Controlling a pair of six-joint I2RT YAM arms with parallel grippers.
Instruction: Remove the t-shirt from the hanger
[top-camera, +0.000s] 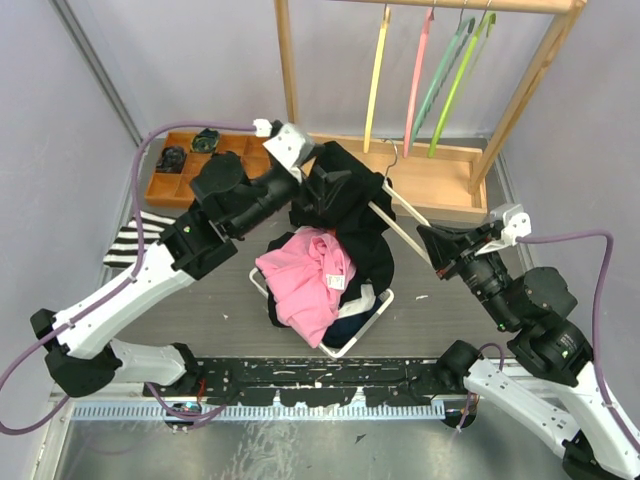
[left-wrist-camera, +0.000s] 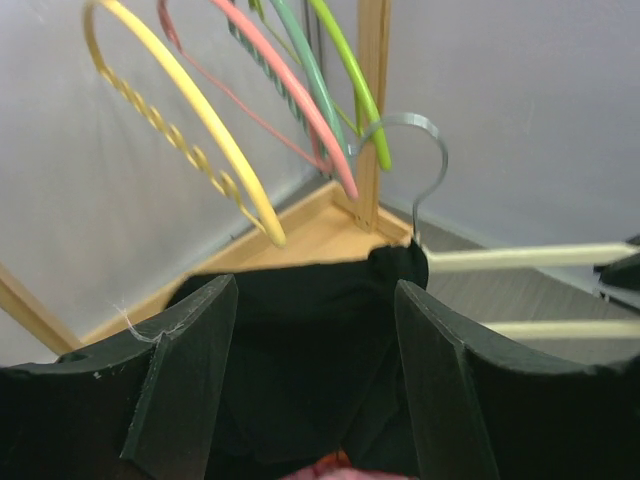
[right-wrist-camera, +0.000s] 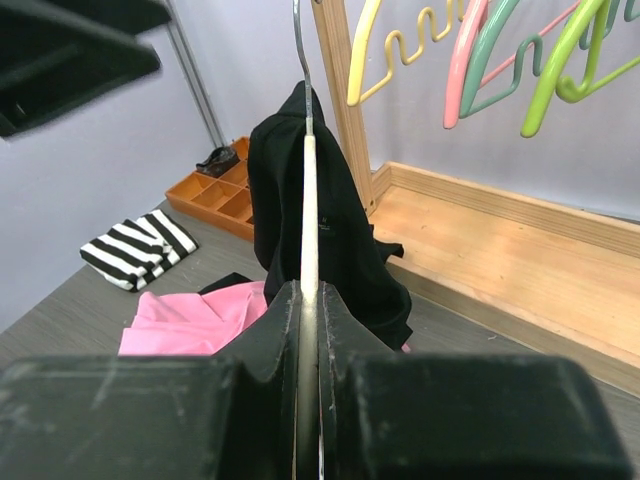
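I expect the black t-shirt (top-camera: 342, 200) to slip off the cream hanger and sag when my left gripper pulls, because the cream bars (top-camera: 408, 207) already stick out uncovered.
A black t-shirt (top-camera: 345, 195) hangs on a cream hanger (top-camera: 395, 225) with a metal hook, held tilted above the basket. My right gripper (top-camera: 427, 238) is shut on the bare end of the hanger; in the right wrist view the cream bar (right-wrist-camera: 308, 200) runs straight up out of the closed jaws (right-wrist-camera: 308, 295), with the shirt (right-wrist-camera: 340, 220) draped beyond. My left gripper (top-camera: 310, 178) is open at the shirt's far shoulder. In the left wrist view the black cloth (left-wrist-camera: 300, 330) lies between and beyond the spread fingers (left-wrist-camera: 190, 370), and the hanger arm (left-wrist-camera: 520, 257) juts right.
A white basket (top-camera: 370, 325) holds pink clothes (top-camera: 310, 275) below the shirt. A striped cloth (top-camera: 135, 240) lies left, an orange tray (top-camera: 185, 170) behind it. The wooden rack (top-camera: 440, 175) at the back carries several coloured hangers (top-camera: 375, 75).
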